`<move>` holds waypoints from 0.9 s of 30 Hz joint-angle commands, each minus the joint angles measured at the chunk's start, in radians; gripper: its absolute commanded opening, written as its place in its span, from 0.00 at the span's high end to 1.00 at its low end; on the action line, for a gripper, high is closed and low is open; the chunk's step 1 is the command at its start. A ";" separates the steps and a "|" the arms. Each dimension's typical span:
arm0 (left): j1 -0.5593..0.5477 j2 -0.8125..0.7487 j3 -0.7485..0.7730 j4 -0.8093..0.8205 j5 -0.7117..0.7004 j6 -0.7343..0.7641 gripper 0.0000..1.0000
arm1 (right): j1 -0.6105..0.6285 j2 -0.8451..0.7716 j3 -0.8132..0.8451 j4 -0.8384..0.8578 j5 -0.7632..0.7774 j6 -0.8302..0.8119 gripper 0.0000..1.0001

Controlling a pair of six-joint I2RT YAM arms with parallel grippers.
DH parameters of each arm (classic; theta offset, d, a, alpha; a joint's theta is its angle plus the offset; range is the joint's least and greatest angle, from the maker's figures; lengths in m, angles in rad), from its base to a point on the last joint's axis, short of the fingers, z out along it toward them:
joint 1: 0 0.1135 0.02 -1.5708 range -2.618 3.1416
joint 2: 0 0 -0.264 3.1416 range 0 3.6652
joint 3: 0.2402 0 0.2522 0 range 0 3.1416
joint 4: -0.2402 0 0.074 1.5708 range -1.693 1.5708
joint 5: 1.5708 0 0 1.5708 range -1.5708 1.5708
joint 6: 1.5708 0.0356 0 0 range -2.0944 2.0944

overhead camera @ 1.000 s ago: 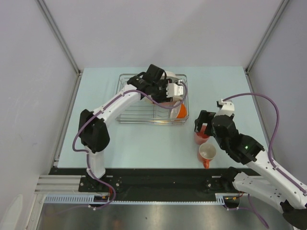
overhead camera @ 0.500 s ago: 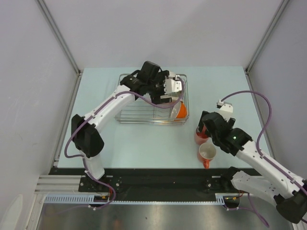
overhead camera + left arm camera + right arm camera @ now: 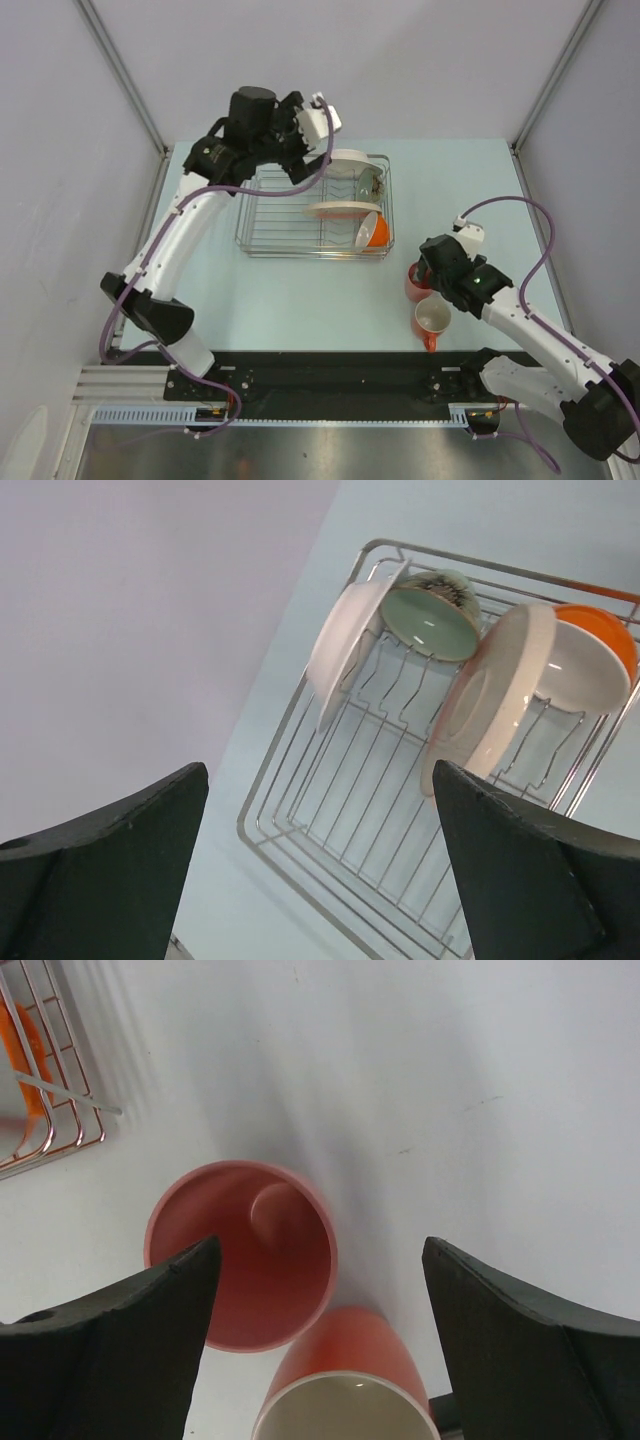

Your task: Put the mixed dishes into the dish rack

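Note:
The pink cup [image 3: 416, 291] is standing under my right gripper with its opening up, so next my right gripper tips the cup and passes its base to my left gripper before the cup goes on the rack.
The wire dish rack [image 3: 250, 215] holds a white plate [image 3: 345, 157] on edge at its back, a cream plate [image 3: 342, 209] leaning mid-rack and an orange bowl [image 3: 376, 232] at its right end. My left gripper [image 3: 310, 115] hangs open and empty, high above the rack's back left corner. The left wrist view shows the rack [image 3: 300, 800], the white plate [image 3: 345, 640], the cream plate [image 3: 490, 695] and the orange bowl [image 3: 605, 640] beyond my open gripper [image 3: 320, 770]. My right gripper [image 3: 320, 1245] is open just above the pink cup [image 3: 240, 1255] and the orange mug [image 3: 350, 1380], which stand side by side.
A bowl with a pale green inside [image 3: 435, 620] lies on its side beside the white plate. The rack's near right corner [image 3: 50, 1110] is left of the pink cup. Grey walls stand close to the table's left and right edges [image 3: 165, 160].
My left gripper opened, let go of the cream plate in the rack and rose back to the left. My right gripper came down closer over the pink cup and mug.

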 commanded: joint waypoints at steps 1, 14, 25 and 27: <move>0.094 -0.067 0.040 -0.058 0.058 -0.209 0.00 | -0.028 0.005 0.015 0.035 -0.021 -0.005 0.15; 0.336 -0.201 -0.351 0.111 0.256 -0.448 0.00 | -0.197 0.050 -0.071 0.161 -0.188 -0.038 0.51; 0.249 -0.130 -0.266 0.263 0.380 -0.666 0.00 | -0.292 0.130 -0.036 0.212 -0.319 -0.052 1.00; 0.230 -0.095 -0.230 0.258 0.440 -0.694 0.00 | -0.326 0.082 0.006 0.172 -0.323 -0.075 1.00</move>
